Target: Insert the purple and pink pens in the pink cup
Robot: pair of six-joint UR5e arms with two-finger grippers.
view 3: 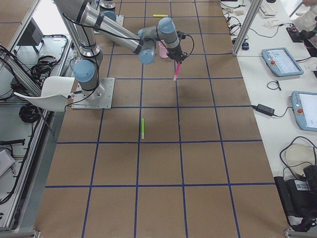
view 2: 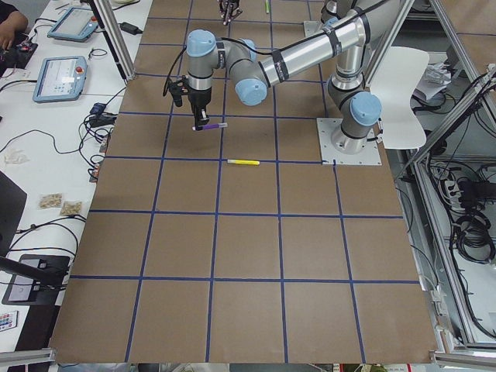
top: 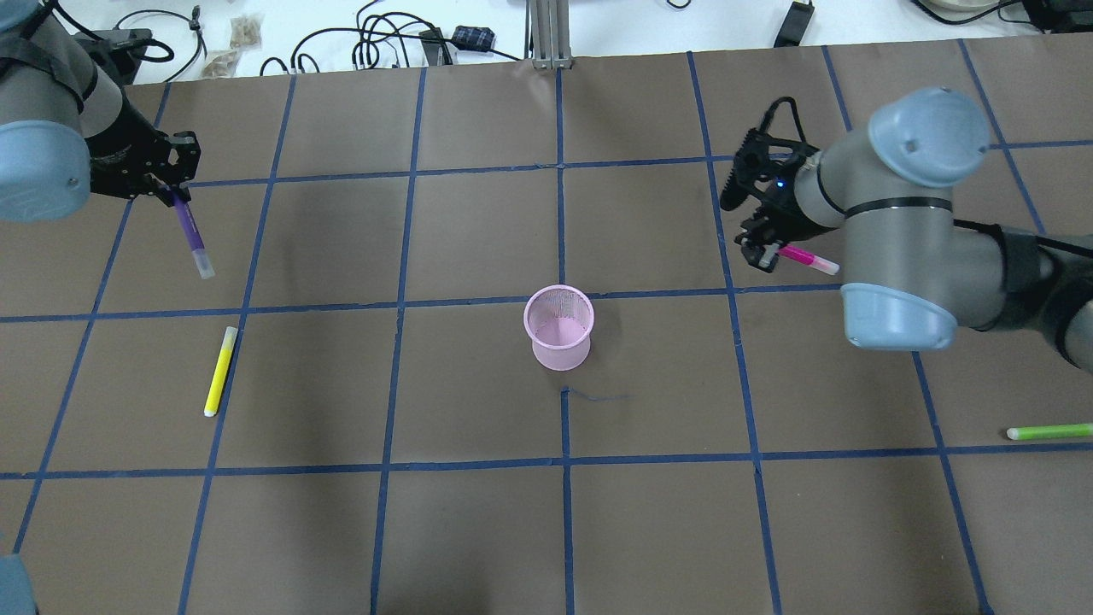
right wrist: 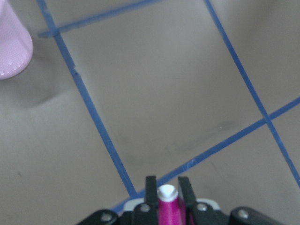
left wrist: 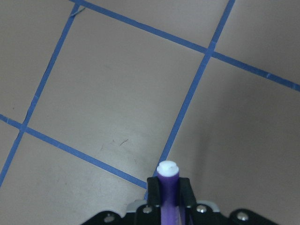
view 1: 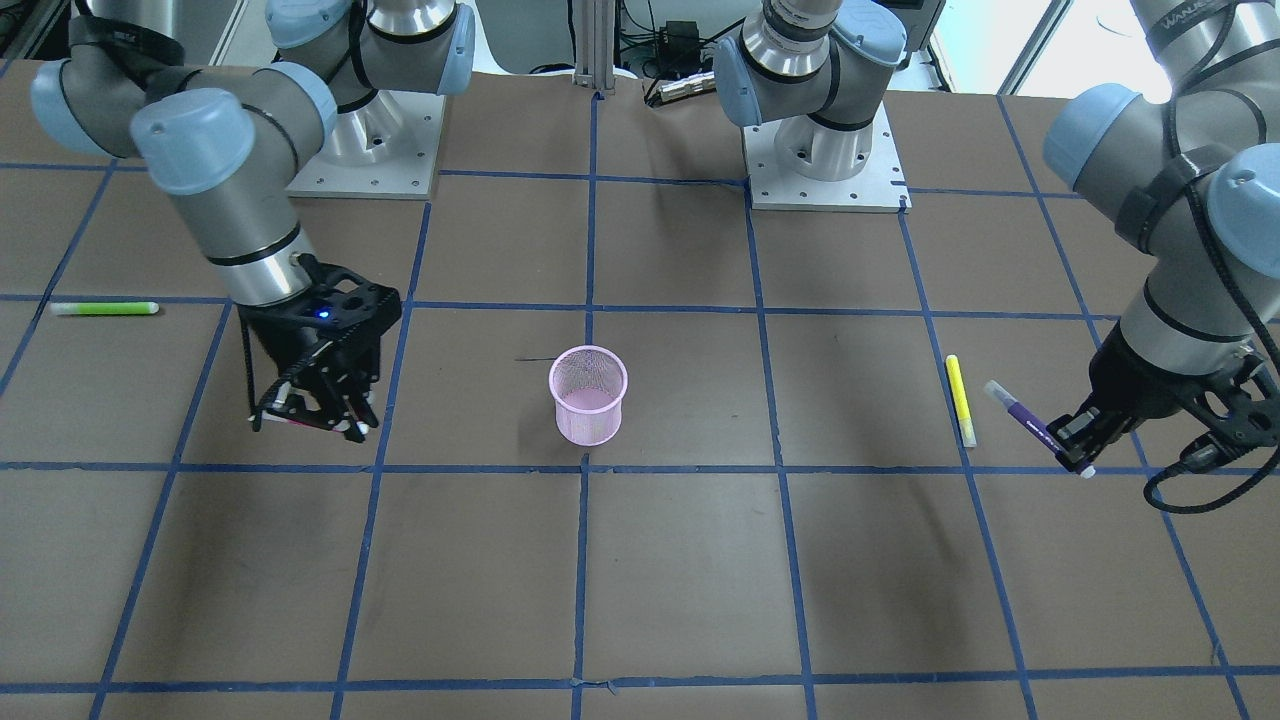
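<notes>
The robot's right gripper is holding the pink pen nearly level, so it should tip the pen's clear end down before lowering the pen into the pink cup.
The pink mesh cup (top: 558,327) stands upright near the table's middle; it also shows in the front view (view 1: 588,394) and at the top left corner of the right wrist view (right wrist: 11,42). My left gripper (top: 166,192) is shut on the purple pen (top: 189,232) and holds it above the table at the far left, well away from the cup. The left wrist view shows the pen (left wrist: 168,187) between the fingers. My right gripper (top: 762,249) is shut on the pink pen (top: 807,258), above the table to the right of the cup. The right wrist view shows that pen (right wrist: 168,206) clamped.
A yellow pen (top: 219,371) lies on the table below my left gripper's side. A green pen (top: 1049,432) lies near the right edge. Blue tape lines grid the brown table. Cables and small items lie past the far edge.
</notes>
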